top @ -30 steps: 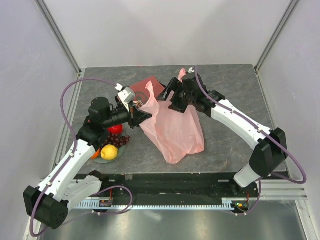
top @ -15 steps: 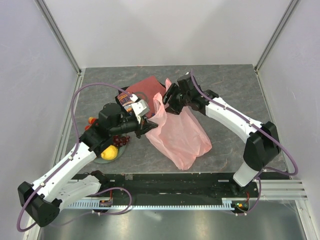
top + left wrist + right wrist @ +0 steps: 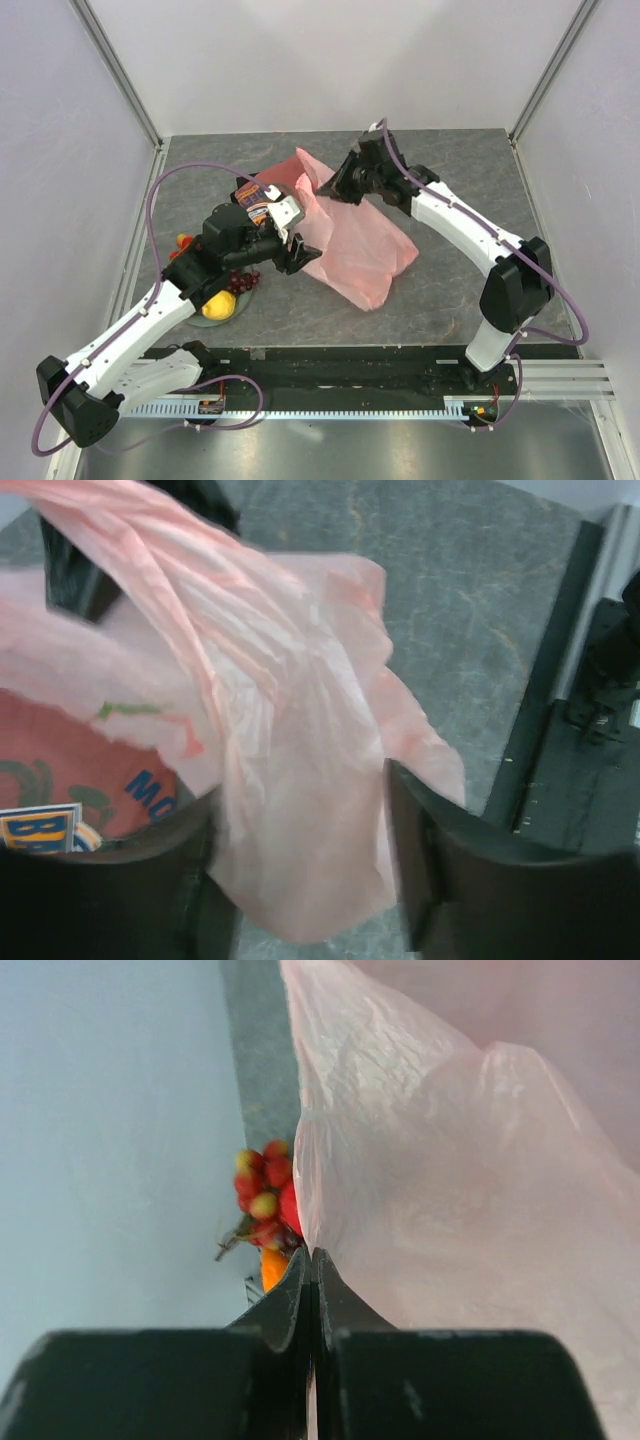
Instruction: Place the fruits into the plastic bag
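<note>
The plastic bag's opening [image 3: 313, 208] is folded shut and hangs near my left gripper. Next, my right gripper pulls the bag's top edge [image 3: 318, 172] away to open the bag for the fruits.
The pink plastic bag [image 3: 362, 250] hangs from my right gripper above the middle of the table, its upper part drawn toward the back. My right gripper [image 3: 331, 188] is shut on the bag's top edge [image 3: 330, 1200], jaws pressed together [image 3: 312, 1260]. My left gripper [image 3: 300, 252] stands open at the bag's left side, and a loose fold of bag [image 3: 290, 800] hangs between its fingers [image 3: 470, 880] without being pinched. The fruits sit at the left: a yellow lemon [image 3: 219, 304], dark grapes [image 3: 240, 281] and small red pieces [image 3: 184, 241], with those red pieces [image 3: 262, 1195] and an orange [image 3: 272, 1268] beyond the bag's edge.
A pale green plate [image 3: 203, 319] under the left arm carries the fruits. A folded red printed cloth [image 3: 268, 184] lies behind the bag's left part and shows through the plastic [image 3: 80, 770]. Metal rails run along the table's sides and a black strip along its near edge.
My left gripper has opened and let go of the bag. My right gripper has shut on the bag's top edge and moved toward the back, and the bag's lower end has swung toward the back.
</note>
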You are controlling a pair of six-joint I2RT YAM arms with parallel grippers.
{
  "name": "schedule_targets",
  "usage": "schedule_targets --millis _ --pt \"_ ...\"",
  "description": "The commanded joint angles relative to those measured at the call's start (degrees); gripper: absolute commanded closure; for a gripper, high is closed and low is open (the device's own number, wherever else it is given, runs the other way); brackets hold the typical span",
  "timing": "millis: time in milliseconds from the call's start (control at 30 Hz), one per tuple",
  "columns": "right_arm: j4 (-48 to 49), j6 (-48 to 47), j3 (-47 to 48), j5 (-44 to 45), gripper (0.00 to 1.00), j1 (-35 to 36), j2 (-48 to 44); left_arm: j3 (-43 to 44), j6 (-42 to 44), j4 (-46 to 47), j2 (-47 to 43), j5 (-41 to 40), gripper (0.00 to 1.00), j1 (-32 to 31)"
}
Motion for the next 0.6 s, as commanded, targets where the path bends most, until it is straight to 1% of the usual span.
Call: schedule_targets --millis 0,33,67,100,133,167,233,267,333,367,433,500,567 --pt "8.96 -10.03 9.95 -1.28 1.0 -3.94 -2.01 5.04 -5.62 1.06 -3.12 -6.34 0.23 -0.06" --pt "9.33 -14.58 11.1 -1.81 1.0 -4.38 -2.28 5.49 -7.8 0.98 -3.91 -7.39 0.2 0.11" --pt "9.59 -16.8 12.16 -2.51 1.0 -5.25 -2.45 6.27 -10.08 0.54 -4.61 -8.1 0.15 0.29" --pt "10.2 -18.21 13.21 -3.21 1.0 -5.78 -2.89 6.63 -11.15 0.28 -6.36 -8.63 0.13 0.81" --pt "11.08 -19.36 13.14 -6.01 1.0 -6.31 -3.24 7.07 -12.12 -0.08 -7.34 -10.2 0.1 1.17" --pt "11.96 -21.72 12.61 -7.6 1.0 -7.36 -3.68 7.68 -14.04 -0.86 -8.21 -10.82 0.06 2.04" --pt "12.58 -25.41 11.73 -10.32 1.0 -7.72 -4.39 8.73 -15.64 -1.57 -11.12 -11.71 0.02 3.27" --pt "12.49 -29.18 10.08 -10.78 1.0 -7.72 -5.35 9.18 -16.95 -2.27 -12.17 -11.97 0.01 4.58" --pt "11.97 -31.41 7.52 -10.78 1.0 -8.07 -6.32 10.75 -18.1 -2.71 -14.37 -12.76 0.01 6.08" --pt "12.05 -32.02 4.73 -10.95 1.0 -8.25 -7.37 11.28 -18.8 -2.63 -14.9 -13.2 0.01 7.48" --pt "12.49 -32.03 2.07 -11.04 1.0 -8.33 -8.51 13.12 -19.94 -2.71 -15.6 -15.13 0.01 8.55" --pt "13.54 -31.15 -1.62 -11.04 1.0 -8.42 -10.18 13.66 -21.0 -2.37 -15.43 -19.5 0.01 9.52" --pt "16.43 -29.75 -5.65 -10.69 1.0 -8.34 -12.29 12.7 -22.84 -2.36 -13.24 -21.2 0.01 11.26"
